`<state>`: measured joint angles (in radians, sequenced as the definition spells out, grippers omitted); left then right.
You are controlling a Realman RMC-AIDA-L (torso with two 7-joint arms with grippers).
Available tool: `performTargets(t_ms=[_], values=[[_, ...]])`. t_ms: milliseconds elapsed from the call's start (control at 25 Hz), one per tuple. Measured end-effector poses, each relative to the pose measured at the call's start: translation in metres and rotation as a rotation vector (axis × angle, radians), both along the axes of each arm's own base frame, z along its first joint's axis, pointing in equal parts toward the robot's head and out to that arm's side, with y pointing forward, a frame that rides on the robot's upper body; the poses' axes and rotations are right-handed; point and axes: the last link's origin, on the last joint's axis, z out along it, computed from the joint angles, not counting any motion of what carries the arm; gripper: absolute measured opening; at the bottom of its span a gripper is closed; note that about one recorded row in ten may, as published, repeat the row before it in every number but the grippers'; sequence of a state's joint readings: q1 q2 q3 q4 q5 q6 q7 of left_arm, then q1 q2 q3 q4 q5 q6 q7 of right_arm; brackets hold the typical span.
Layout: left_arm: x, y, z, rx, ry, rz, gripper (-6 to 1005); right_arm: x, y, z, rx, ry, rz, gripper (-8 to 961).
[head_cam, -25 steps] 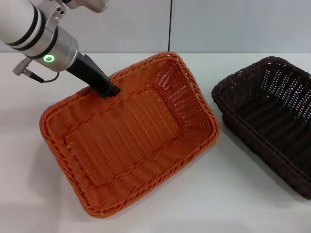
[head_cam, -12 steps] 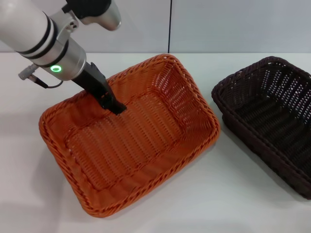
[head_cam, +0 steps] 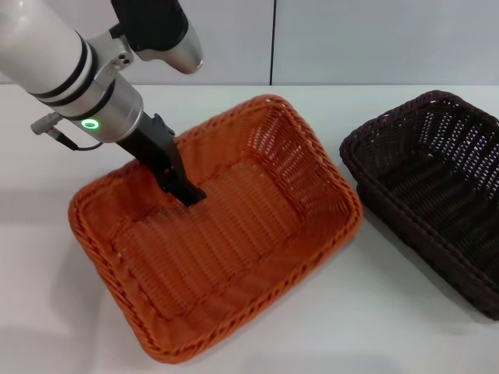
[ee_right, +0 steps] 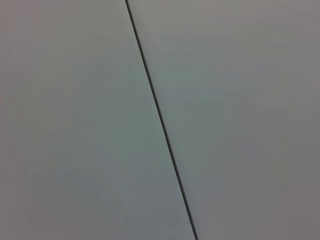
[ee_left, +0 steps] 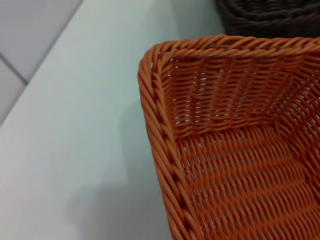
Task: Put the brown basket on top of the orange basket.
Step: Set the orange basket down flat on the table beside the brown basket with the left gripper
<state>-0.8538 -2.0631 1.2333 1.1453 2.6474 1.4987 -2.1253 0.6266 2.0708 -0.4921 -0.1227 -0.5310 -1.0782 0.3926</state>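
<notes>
Next, my left gripper turns the orange basket straighter by its far rim and moves back before the brown basket goes on top, because the orange basket lies at a slant.
The orange basket lies open side up on the white table, left of centre in the head view. The brown basket stands apart on the table at the right, also open side up and empty. My left gripper reaches down over the orange basket's far-left wall; its dark fingers are apart, one inside the basket and one outside, no longer gripping the wall. The left wrist view shows a corner of the orange basket and an edge of the brown basket. The right gripper is out of view.
The white table runs to a pale wall at the back with a dark vertical seam. A narrow strip of table separates the two baskets. The right wrist view shows only the wall and seam.
My left gripper has moved from the orange basket's far rim down into the basket, toward me and to the right. The orange basket has shifted a little to the right with it.
</notes>
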Motion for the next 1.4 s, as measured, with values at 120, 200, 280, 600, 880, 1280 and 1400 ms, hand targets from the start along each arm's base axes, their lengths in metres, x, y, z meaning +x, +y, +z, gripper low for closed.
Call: performTargets(t_ms=[120, 200, 280, 600, 880, 1280, 1400], values=[[0.002, -0.003, -0.002, -0.029, -0.008, -0.021, 795, 0.001, 0.001, 0.000, -0.002, 0.009, -0.013, 622], [0.004, -0.005, -0.004, -0.058, -0.022, -0.038, 794, 0.002, 0.001, -0.001, -0.004, 0.010, -0.016, 622], [0.005, -0.009, -0.004, -0.092, -0.035, -0.060, 793, 0.002, 0.001, -0.001, -0.006, 0.011, -0.018, 622], [0.009, -0.016, -0.008, -0.167, -0.075, -0.131, 791, 0.001, 0.002, -0.004, -0.011, 0.015, -0.018, 621], [0.016, -0.023, -0.013, -0.221, -0.136, -0.167, 790, 0.002, 0.001, -0.006, -0.018, 0.020, -0.022, 621], [0.016, -0.008, 0.000, -0.045, -0.185, -0.189, 789, 0.002, 0.000, -0.008, -0.023, 0.022, -0.022, 622], [0.019, -0.010, 0.005, -0.025, -0.189, -0.197, 789, 0.001, 0.000, -0.008, -0.022, 0.023, -0.022, 622]])
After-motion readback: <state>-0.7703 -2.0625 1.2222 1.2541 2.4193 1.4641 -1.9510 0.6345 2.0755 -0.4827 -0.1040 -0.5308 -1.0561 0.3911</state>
